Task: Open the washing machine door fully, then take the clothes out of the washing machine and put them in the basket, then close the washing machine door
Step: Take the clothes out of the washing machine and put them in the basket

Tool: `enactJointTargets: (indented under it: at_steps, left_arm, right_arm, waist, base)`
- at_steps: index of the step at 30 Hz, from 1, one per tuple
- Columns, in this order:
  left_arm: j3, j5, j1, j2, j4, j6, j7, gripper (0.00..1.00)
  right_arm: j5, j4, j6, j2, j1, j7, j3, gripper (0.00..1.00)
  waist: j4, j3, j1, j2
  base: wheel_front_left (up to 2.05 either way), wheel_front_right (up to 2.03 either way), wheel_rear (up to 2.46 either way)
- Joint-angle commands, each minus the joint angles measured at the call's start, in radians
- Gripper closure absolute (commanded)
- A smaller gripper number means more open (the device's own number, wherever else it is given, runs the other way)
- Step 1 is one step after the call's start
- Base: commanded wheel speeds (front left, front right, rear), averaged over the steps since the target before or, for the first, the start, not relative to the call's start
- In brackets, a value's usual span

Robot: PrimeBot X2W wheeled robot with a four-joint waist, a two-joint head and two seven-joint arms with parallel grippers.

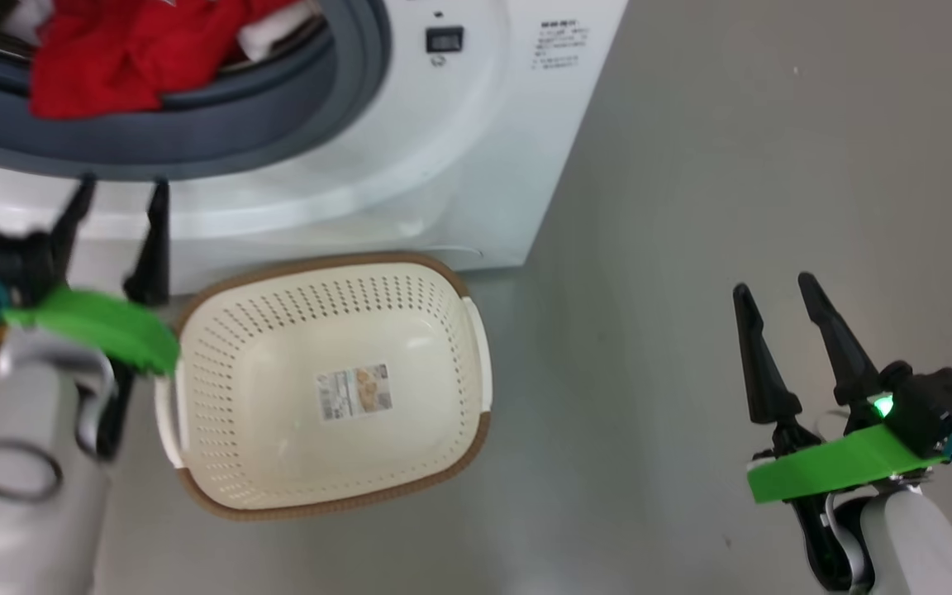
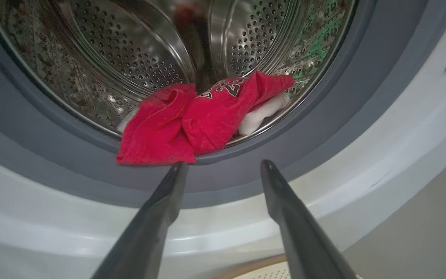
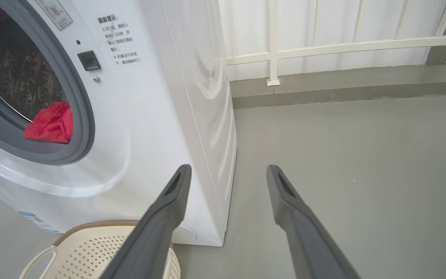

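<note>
The red jersey (image 2: 226,111) is divided from the stitched red flap by a crease (image 2: 186,124), so the red jersey will leave another red garment behind when the robot picks it up.
The white washing machine (image 1: 459,132) stands with its drum mouth uncovered; its door is out of view. The clothes, a red jersey (image 2: 192,120) with a small white garment (image 2: 261,112) beside it, lie at the drum's front lip, partly draped over the grey seal (image 1: 220,124). My left gripper (image 2: 225,164) is open, its tips just below the seal, a little short of the jersey (image 1: 112,58). The cream basket (image 1: 327,384) sits empty on the floor in front of the machine. My right gripper (image 1: 773,285) hangs open over bare floor, far right of the basket.
Grey floor (image 1: 732,165) stretches to the right of the machine. A white railing (image 3: 323,46) and low kerb run along the back wall. The basket (image 3: 91,252) stands close against the machine's front, next to my left arm.
</note>
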Motion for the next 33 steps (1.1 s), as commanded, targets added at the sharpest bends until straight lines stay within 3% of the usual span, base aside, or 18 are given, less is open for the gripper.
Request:
enactJointTargets:
  at_steps: [1, 15, 33]
  left_arm:
    - [0.014, 0.017, -0.103, 0.056, 0.050, 0.001, 0.001, 0.00]
    - [-0.068, 0.088, -0.518, 0.074, 0.376, 0.008, 0.024, 0.00]
    - [-0.137, 0.138, -0.682, 0.104, 0.570, 0.026, 0.002, 0.00]
  right_arm:
    - [0.016, -0.032, 0.008, -0.004, -0.029, -0.006, 0.028, 0.00]
    - [0.052, -0.045, 0.008, -0.004, -0.088, -0.006, 0.048, 0.00]
    - [0.078, -0.059, 0.008, -0.004, -0.115, -0.006, 0.102, 0.00]
  waist:
    - [-0.055, 0.075, 0.0000, 0.0000]
    - [-0.103, 0.175, 0.0000, 0.0000]
    - [-0.155, 0.219, 0.0000, 0.0000]
  base:
    - [0.00, 0.00, 0.00]
    - [0.00, 0.00, 0.00]
    - [0.00, 0.00, 0.00]
